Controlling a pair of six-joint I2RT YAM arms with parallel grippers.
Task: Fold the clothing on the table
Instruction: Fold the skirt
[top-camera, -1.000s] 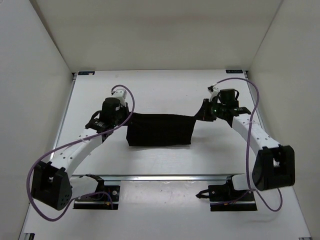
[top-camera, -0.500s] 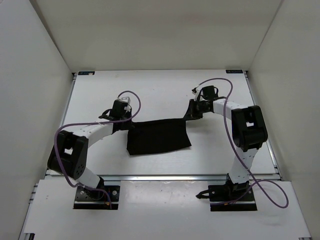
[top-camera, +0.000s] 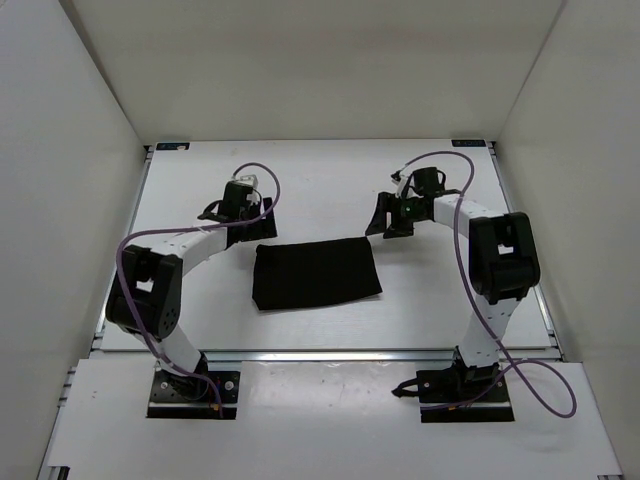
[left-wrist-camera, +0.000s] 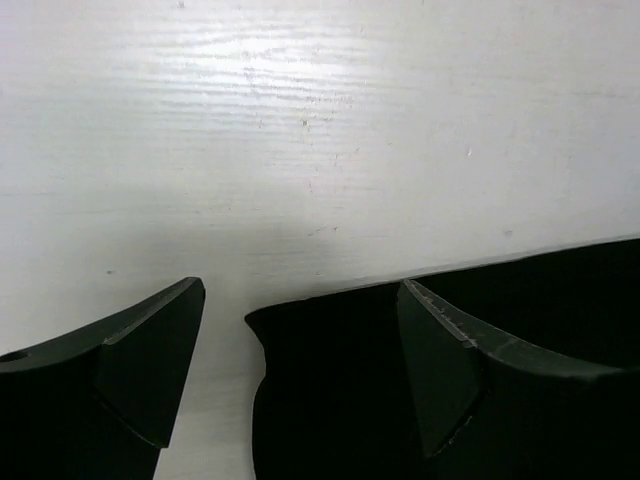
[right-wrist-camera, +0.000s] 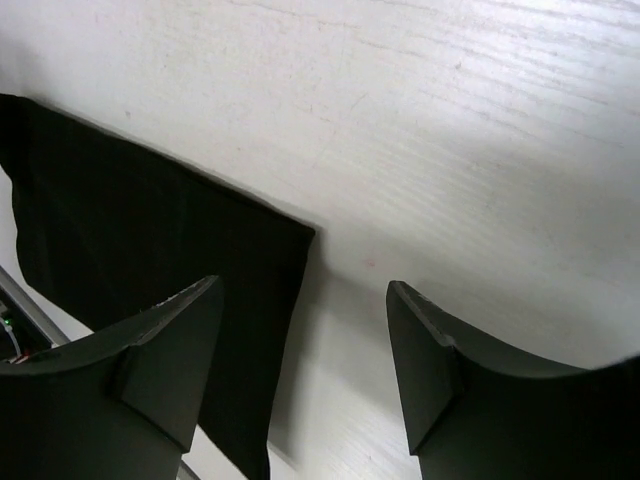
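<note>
The clothing is lying in a long, thin, flat shape (top-camera: 314, 274), so its end (top-camera: 370, 268) will fold over gently and stay down when I bring it inward.
The clothing (top-camera: 315, 273), a plain black piece, lies flat as a rough rectangle in the middle of the white table (top-camera: 320, 175). My left gripper (top-camera: 260, 222) hovers open just beyond its far left corner. In the left wrist view that corner of the clothing (left-wrist-camera: 330, 400) lies on the table (left-wrist-camera: 300, 120) below my left gripper (left-wrist-camera: 300, 335), apart from both fingers. My right gripper (top-camera: 386, 222) is open by the far right corner. In the right wrist view the clothing (right-wrist-camera: 150, 230) reaches from the left in between the open fingers of my right gripper (right-wrist-camera: 300, 340), with bare table (right-wrist-camera: 450, 150) beside its edge.
White walls close in the table on the left, back and right. A silver rail (top-camera: 330, 352) runs along the near edge, with both arm bases (top-camera: 195, 390) in front of it. Purple cables (top-camera: 445, 160) loop off each arm.
Both grippers have opened and let go of the clothing's far corners. The clothing has dropped flat onto the table. Both grippers have drawn slightly toward the far side.
</note>
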